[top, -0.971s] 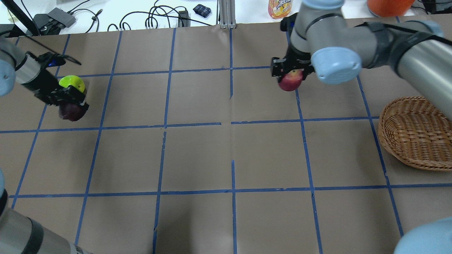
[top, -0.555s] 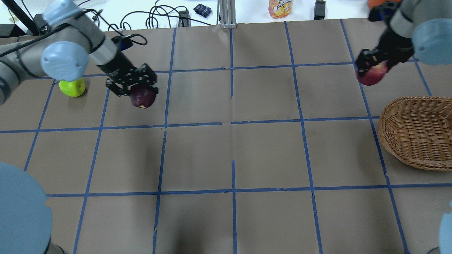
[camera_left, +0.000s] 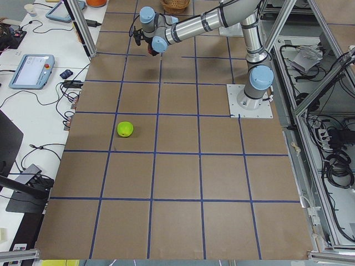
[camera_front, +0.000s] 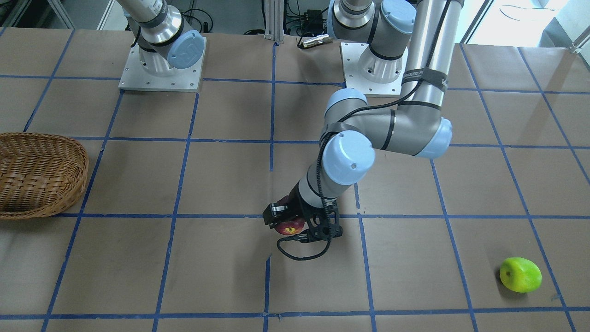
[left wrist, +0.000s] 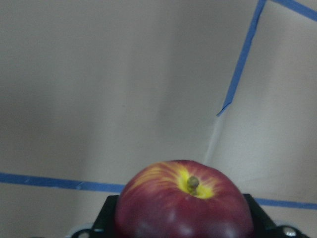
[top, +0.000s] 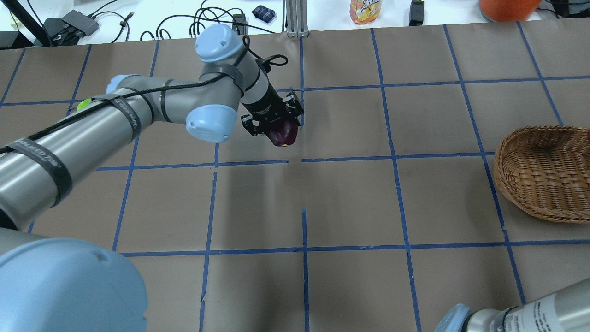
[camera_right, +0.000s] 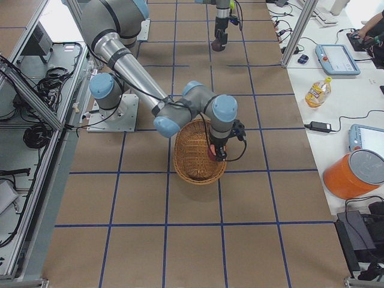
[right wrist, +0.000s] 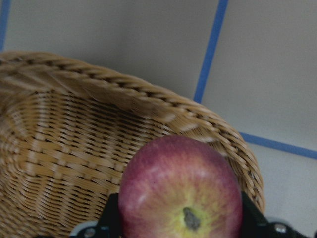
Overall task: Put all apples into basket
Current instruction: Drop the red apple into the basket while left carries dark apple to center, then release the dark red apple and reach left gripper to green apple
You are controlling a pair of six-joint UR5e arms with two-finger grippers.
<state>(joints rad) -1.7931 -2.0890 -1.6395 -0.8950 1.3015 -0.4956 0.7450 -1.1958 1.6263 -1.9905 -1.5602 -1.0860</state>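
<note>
My left gripper should put the dark maroon apple down midway for my right gripper to pick up, because the brown wicker basket is far from my left gripper.
My left gripper (top: 278, 127) is shut on the dark maroon apple (top: 284, 134) and holds it above the paper near the table's middle. The left wrist view shows this apple (left wrist: 183, 203) with its red-yellow patch. My right gripper (camera_right: 216, 153) is shut on the red speckled apple (right wrist: 181, 191) and holds it just over the rim of the brown wicker basket (right wrist: 74, 144). The basket (top: 544, 175) lies at the overhead picture's right edge. The lime green apple (camera_front: 520, 275) lies alone on the paper at the far left, mostly hidden behind my left arm in the overhead view.
My left arm (top: 115, 124) stretches across the table's left half. A juice bottle (top: 365, 10), an orange bucket (top: 507, 7) and cables (top: 203, 23) lie beyond the far edge. Blue tape lines grid the brown paper.
My left gripper has carried the maroon apple rightward from beside the green apple to the table's middle. My right gripper has carried the red apple right, out of the overhead view, to over the basket.
</note>
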